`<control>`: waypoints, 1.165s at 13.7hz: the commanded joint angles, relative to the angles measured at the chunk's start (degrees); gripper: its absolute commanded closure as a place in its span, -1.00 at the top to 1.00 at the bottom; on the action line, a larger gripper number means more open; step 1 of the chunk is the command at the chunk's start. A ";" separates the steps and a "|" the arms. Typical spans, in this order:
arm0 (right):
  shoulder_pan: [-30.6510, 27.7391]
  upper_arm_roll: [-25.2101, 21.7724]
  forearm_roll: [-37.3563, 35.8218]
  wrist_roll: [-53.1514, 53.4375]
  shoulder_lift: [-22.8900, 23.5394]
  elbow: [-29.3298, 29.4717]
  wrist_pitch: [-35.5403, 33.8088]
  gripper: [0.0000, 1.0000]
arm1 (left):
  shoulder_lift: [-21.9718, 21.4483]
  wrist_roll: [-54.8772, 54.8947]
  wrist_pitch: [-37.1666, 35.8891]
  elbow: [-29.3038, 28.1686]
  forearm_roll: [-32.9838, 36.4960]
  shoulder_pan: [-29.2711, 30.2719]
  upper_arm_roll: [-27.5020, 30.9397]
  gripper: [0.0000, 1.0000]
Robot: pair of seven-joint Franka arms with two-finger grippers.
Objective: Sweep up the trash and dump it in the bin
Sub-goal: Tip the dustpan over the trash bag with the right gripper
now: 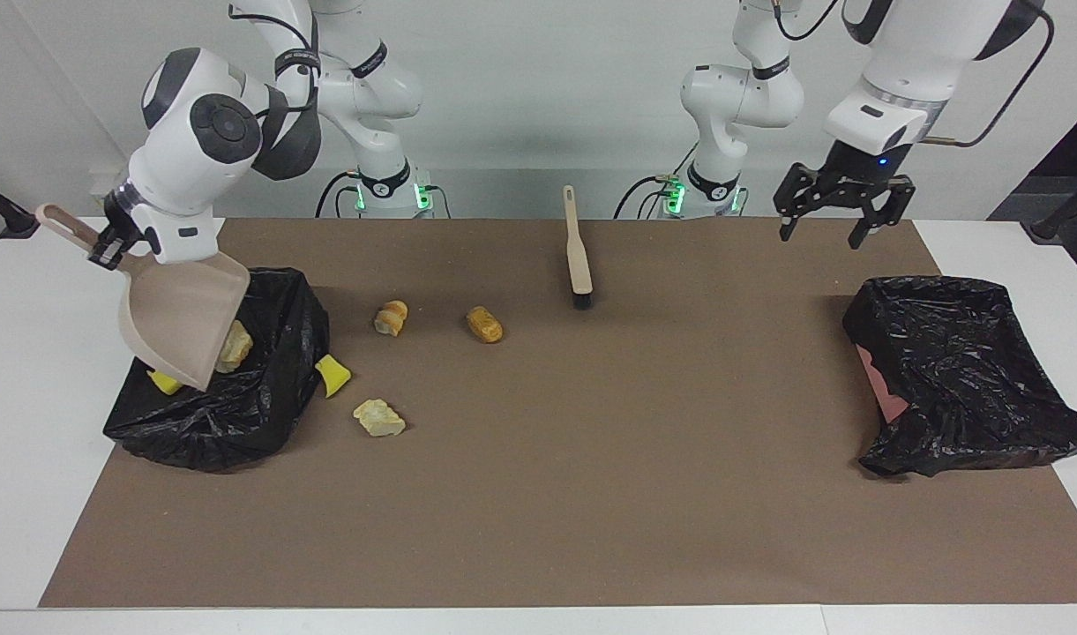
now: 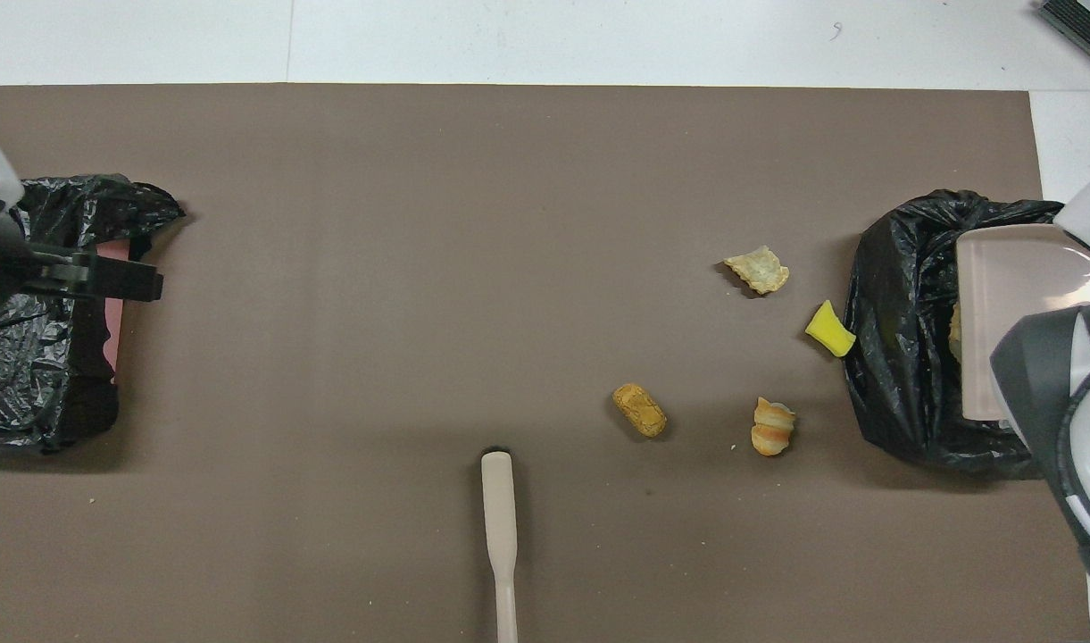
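Observation:
I should have my right gripper set the dustpan mid-mat for my left gripper and take the brush point(image 2: 499, 505) to sweep, since loose pieces point(image 2: 773, 427) lie beside the bin.
My right gripper point(image 1: 108, 249) is shut on the handle of the beige dustpan point(image 1: 181, 317), which is tilted mouth-down over the black-bagged bin point(image 1: 265, 414) at the right arm's end. A tan lump point(image 1: 235, 346) and a yellow chunk point(image 1: 163, 381) show at the pan's lip, inside the bag. On the mat beside that bin lie a yellow sponge chunk point(image 1: 332, 377), a pale-yellow piece point(image 1: 379, 417), a bread piece point(image 1: 392, 317) and an orange-brown piece point(image 1: 484, 324). My left gripper point(image 1: 822, 236) is open and empty, up in the air over the other bin point(image 1: 970, 379).
The beige hand brush point(image 1: 579, 256) lies on the brown mat point(image 1: 591, 494) mid-table, nearer to the robots than the loose pieces. The bin at the left arm's end shows a pinkish box under its black bag point(image 2: 107, 313).

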 commanded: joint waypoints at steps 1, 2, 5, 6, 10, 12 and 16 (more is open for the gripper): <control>1.37 0.67 6.26 3.77 0.28 1.19 1.10 -1.00 | 3.69 1.46 -3.18 5.08 -0.58 2.76 -0.58 1.00; 1.47 0.67 7.41 4.40 0.72 1.99 1.27 -1.00 | 3.70 1.81 -3.79 5.09 -1.28 3.99 -0.58 1.00; 1.38 0.67 11.01 3.80 0.73 3.14 3.12 -1.00 | 3.53 2.43 -4.93 5.09 -2.17 4.53 -0.58 1.00; 1.30 0.67 11.11 3.18 0.38 3.23 2.86 -1.00 | 3.26 4.17 -4.94 5.00 -1.73 4.44 -0.58 1.00; -0.28 -1.51 10.85 -4.72 -2.34 4.37 1.89 -1.00 | 2.38 7.97 -7.30 5.00 -1.72 5.49 -0.58 1.00; -1.77 -1.70 11.46 -6.75 -3.14 5.94 1.89 -1.00 | 2.21 7.97 -7.48 4.74 -1.72 5.58 -0.67 1.00; -2.48 -2.05 22.59 -1.15 -3.23 7.19 2.41 -1.00 | 1.85 7.79 -7.48 4.30 -1.72 5.49 -0.67 1.00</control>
